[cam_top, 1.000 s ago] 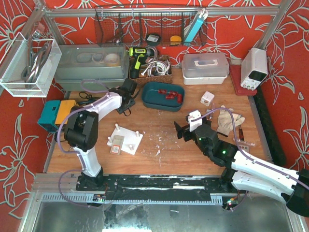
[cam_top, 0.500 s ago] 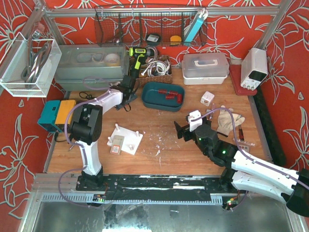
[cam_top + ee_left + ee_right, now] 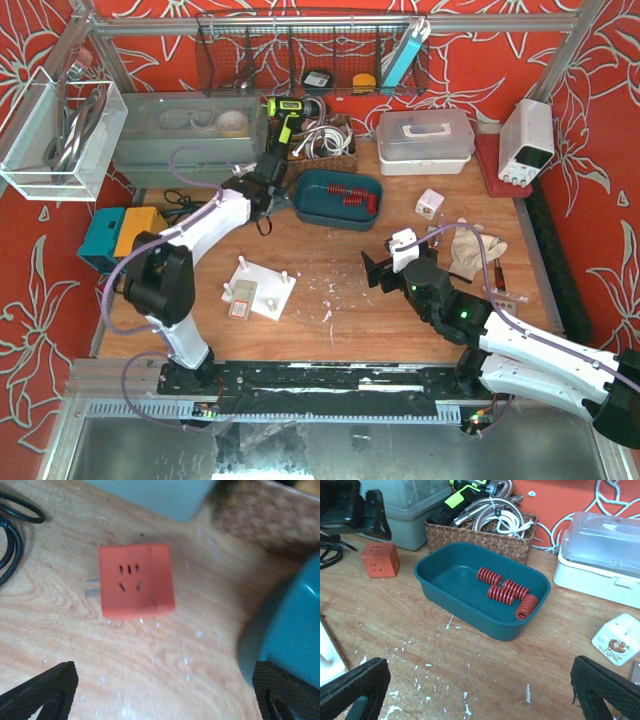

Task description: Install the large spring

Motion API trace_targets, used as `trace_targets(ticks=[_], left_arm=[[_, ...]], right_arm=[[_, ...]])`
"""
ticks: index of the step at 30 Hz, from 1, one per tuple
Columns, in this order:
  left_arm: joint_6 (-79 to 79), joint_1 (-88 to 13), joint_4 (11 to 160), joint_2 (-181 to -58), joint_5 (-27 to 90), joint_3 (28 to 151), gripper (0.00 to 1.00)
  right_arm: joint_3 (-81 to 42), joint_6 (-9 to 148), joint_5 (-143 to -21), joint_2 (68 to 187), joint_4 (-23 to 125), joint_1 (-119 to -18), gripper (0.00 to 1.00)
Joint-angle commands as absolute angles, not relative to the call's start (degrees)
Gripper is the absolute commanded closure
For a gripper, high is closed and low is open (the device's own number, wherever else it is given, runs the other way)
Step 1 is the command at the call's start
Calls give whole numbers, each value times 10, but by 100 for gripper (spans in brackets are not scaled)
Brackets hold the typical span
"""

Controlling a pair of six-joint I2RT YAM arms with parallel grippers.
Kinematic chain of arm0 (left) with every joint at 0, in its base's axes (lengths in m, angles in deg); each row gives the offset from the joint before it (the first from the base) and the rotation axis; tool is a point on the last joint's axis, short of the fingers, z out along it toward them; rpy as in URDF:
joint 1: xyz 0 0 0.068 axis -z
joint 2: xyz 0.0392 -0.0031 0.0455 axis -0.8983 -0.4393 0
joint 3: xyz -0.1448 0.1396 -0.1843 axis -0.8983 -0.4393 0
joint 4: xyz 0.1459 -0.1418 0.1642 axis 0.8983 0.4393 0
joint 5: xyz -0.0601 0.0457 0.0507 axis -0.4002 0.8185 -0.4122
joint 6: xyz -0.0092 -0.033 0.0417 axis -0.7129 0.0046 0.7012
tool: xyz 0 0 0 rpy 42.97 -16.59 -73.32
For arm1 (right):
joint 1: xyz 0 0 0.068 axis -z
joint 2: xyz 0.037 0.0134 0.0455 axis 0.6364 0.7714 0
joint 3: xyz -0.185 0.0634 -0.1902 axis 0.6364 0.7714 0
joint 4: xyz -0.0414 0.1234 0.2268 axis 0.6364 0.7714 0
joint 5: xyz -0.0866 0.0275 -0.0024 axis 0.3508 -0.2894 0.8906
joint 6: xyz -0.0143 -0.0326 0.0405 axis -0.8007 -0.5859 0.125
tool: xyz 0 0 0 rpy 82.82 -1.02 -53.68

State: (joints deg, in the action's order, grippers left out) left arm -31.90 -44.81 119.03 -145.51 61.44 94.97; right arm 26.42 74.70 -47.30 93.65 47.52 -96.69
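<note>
The pale box is lying across the white fixture plate's corner [image 3: 245, 291], and the box's labelled end is free. My left gripper should go on moving toward that end until it closes there.
Several red coil springs [image 3: 507, 592] lie in a teal tray [image 3: 445, 587] at the back middle of the table; they also show in the top view [image 3: 352, 196]. I cannot tell which one is the large spring. A white fixture plate [image 3: 262, 288] with upright pegs lies at front left. My left gripper [image 3: 282, 194] is open and empty, just left of the tray [image 3: 310, 205], above an orange plug cube [image 3: 136, 586]. My right gripper [image 3: 378, 270] is open and empty, hovering in front of the tray and facing it.
A wicker basket [image 3: 480, 530] of hoses and a grey bin [image 3: 185, 140] stand behind the tray. A white lidded box [image 3: 605, 555], a small white cube [image 3: 429, 204], a work glove [image 3: 470, 250] and a power supply [image 3: 527, 140] lie at right. Black cables [image 3: 12, 530] lie at left.
My left gripper has risen near the left end of the teal tray. The right arm has not moved.
</note>
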Motion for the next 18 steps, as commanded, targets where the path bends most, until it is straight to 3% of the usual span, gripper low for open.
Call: trace_targets(ticks=[1,6,12,18], left_arm=[[-241,-407,1280,-1384,648,923,6],[-230,-395,1361,-1311,644,871,12],[-282,-393,1362,-1186,571,744,14],[-287,-389,1343,-1151,524,679,13]], right_arm=[[267,747,-451,937,484,-968,1],[259,751,-453,951,491,-969,1],[256,754,-448,956,494,-968,1],[257,756,-449,955,493,-968,1]])
